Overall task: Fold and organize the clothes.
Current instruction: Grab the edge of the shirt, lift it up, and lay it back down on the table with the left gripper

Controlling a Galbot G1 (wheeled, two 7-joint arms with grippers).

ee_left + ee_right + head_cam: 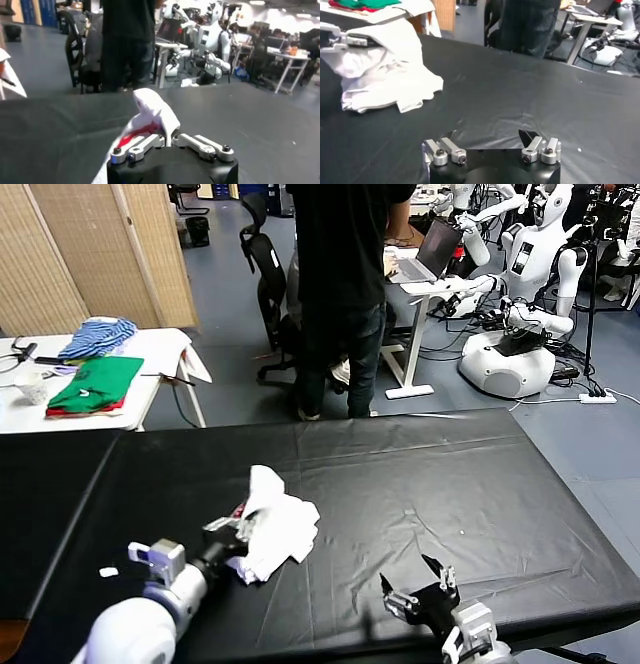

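Next, I sweep the white T-shirt back over the clear black tabletop with my left gripper to spread it flat, because it is hanging bunched in a heap from that gripper.
The clothes, one white T-shirt with a pink-red print showing at its edge, hang bunched from my left gripper over the black table, left of the middle. My left gripper is shut on the near left edge of the shirt. In the left wrist view a fold of the white T-shirt rises from between the closed left gripper. My right gripper stands open near the table's front edge, well right of the shirt, with nothing between its fingers. In the right wrist view the right gripper faces bare tabletop, with the T-shirt farther off.
A white side table at the back left carries green and red folded garments and a blue striped garment. A person in black stands behind the black table, beside an office chair. White robots stand at the back right.
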